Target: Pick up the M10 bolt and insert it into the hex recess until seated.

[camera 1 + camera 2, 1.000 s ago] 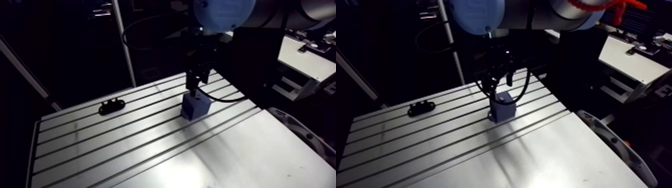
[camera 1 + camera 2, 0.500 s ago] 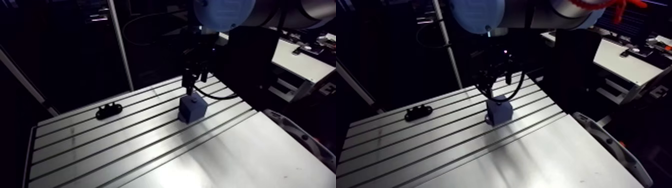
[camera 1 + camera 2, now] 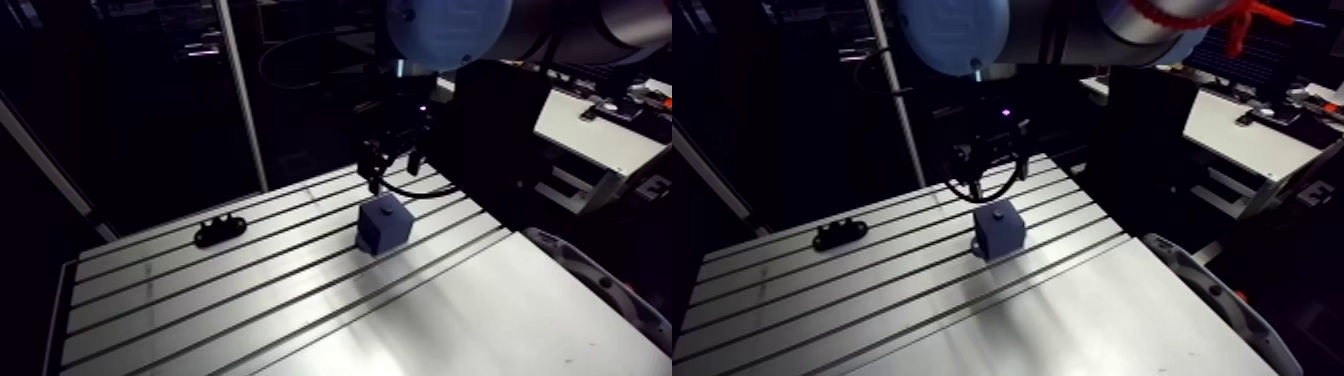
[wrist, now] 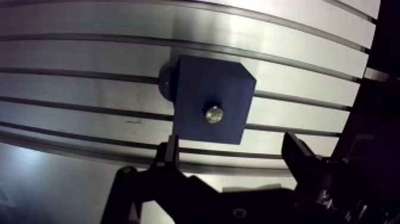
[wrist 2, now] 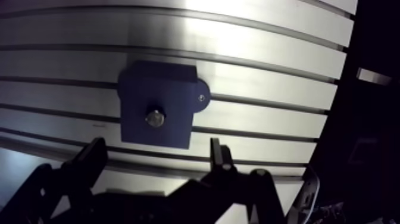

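Note:
The blue block's round tab (image 4: 167,83) sits over a table slot, so the block can slide a little along that slot when I turn the M10 bolt.
A blue block (image 4: 226,83) stands on the slotted aluminium table (image 3: 240,300). The M10 bolt (image 4: 213,113) sits upright in the recess in the block's top face, with its shiny end showing. In the wrist view my gripper (image 4: 232,146) is open, its two dark fingers spread wide with nothing between them. It hangs above the block, clear of the bolt. The arm view shows the gripper (image 3: 390,168) a short way above the blue block (image 3: 385,226).
A small black fixture (image 3: 220,232) lies on the table toward its far left side. A pale curved part (image 3: 1217,300) runs along the table's right edge. A slanted metal post (image 3: 240,95) rises behind the table.
The gripper has risen from just over the block's top to a short way above it. The block and the bolt in it have stayed put.

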